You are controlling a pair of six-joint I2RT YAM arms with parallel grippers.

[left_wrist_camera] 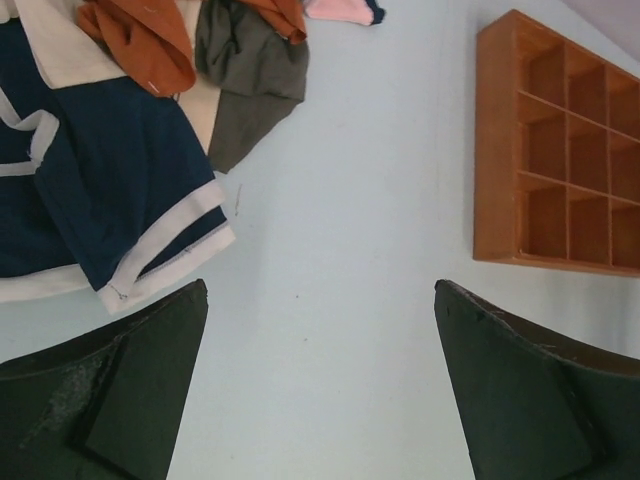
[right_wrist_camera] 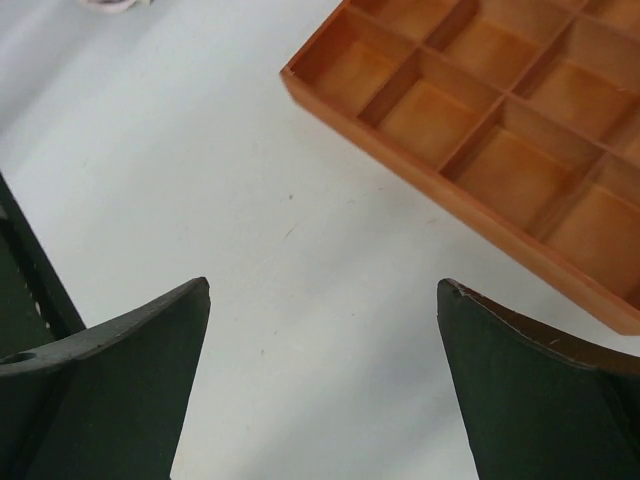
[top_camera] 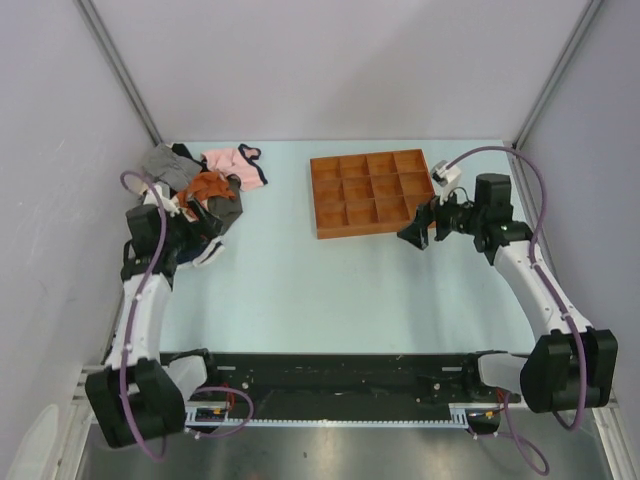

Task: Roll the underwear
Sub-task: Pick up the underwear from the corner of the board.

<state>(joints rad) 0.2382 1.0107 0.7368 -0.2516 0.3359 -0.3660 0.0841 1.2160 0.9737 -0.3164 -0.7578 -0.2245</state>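
My gripper will lift the navy blue underwear [left_wrist_camera: 130,155] free and leave the pile behind, because only the loose edges [left_wrist_camera: 68,48] of the pile's beige and orange cloths overlap the underwear.
The navy blue underwear [left_wrist_camera: 110,170] with white trim lies spread on the table at the upper left of the left wrist view. In the top view the left arm hides most of it and only a white edge [top_camera: 211,251] shows. My left gripper [left_wrist_camera: 320,285] is open and empty, over bare table just right of the underwear; it also shows in the top view [top_camera: 198,240]. My right gripper [right_wrist_camera: 325,284] is open and empty above the table by the tray's front right corner, as the top view [top_camera: 412,236] also shows.
A pile of clothes lies at the back left, among them an orange garment, a beige garment [left_wrist_camera: 140,35], a dark grey garment [left_wrist_camera: 250,75], and a pink garment with dark trim [top_camera: 235,162]. A wooden compartment tray [top_camera: 372,192] stands at the back centre-right and also shows in both wrist views [left_wrist_camera: 495,150] [right_wrist_camera: 480,120].
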